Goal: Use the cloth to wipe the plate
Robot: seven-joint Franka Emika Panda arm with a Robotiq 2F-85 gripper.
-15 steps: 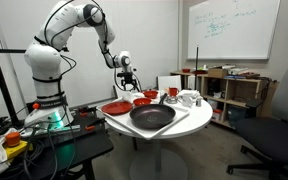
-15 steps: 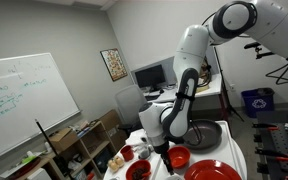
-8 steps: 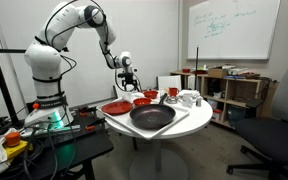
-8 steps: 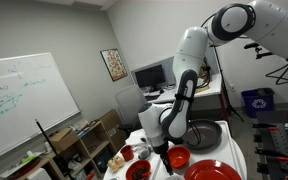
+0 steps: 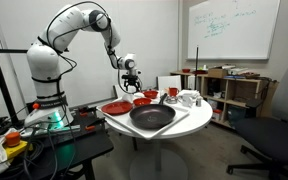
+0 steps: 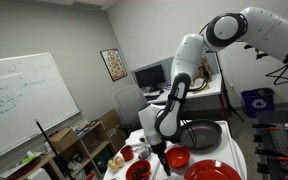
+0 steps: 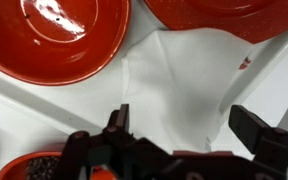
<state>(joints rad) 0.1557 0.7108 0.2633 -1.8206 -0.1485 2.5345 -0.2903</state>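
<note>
The white cloth's end (image 7: 181, 118) is between my open fingers, clear of the red plate. My gripper keeps going down until its fingers can pinch that end (image 7: 184, 132).
In the wrist view a white cloth (image 7: 179, 85) lies crumpled on the white table, between the fingers of my gripper (image 7: 187, 125). The gripper is open, empty and above the cloth. The red plate (image 7: 229, 15) is partly in view at the top right and touches the cloth's edge. In both exterior views the gripper (image 5: 132, 80) (image 6: 162, 150) hangs over the round table, beside the red plate (image 5: 115, 107) (image 6: 212, 172). The cloth is hard to make out there.
A deeper red bowl (image 7: 59, 35) (image 6: 179, 157) (image 5: 142, 100) sits next to the cloth. A small red bowl with dark contents (image 7: 29, 168) (image 6: 137, 170) is close by. A large black pan (image 5: 152, 117) (image 6: 199, 135) fills the table's other side. Cups (image 5: 187, 98) stand near the edge.
The arm's upper links have swung a little and the gripper has shifted slightly sideways over the table. The objects have not moved.
</note>
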